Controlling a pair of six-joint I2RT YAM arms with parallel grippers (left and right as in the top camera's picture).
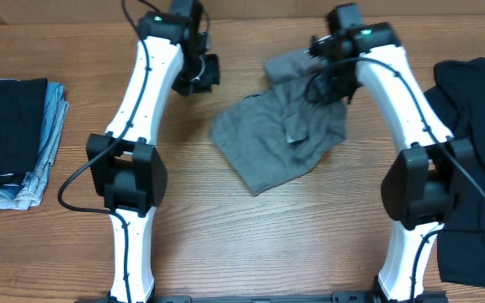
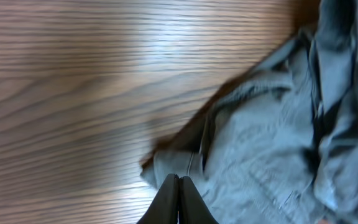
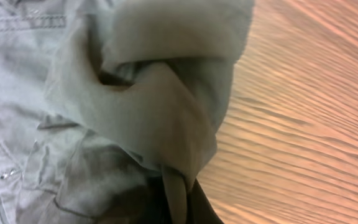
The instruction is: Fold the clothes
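The grey garment lies crumpled [image 1: 295, 118], and only my right gripper is holding a fold. Next, my left gripper grabs that fold [image 3: 169, 127] before my right gripper grabs another edge of the garment.
A grey garment [image 1: 276, 135] lies crumpled in the middle of the wooden table. My right gripper [image 1: 331, 80] is shut on a fold of its cloth [image 3: 179, 180] and holds that part lifted above the rest; the fingers are mostly hidden by cloth. My left gripper [image 1: 202, 74] is shut and empty, left of the garment's far edge. In the left wrist view its closed fingertips [image 2: 179, 180] sit just at the garment's corner [image 2: 166, 165].
A stack of folded dark and light-blue denim clothes [image 1: 11, 139] lies at the left edge. A pile of dark clothes [image 1: 478, 143] lies at the right edge. Bare wood [image 1: 259, 244] stretches in front of the garment.
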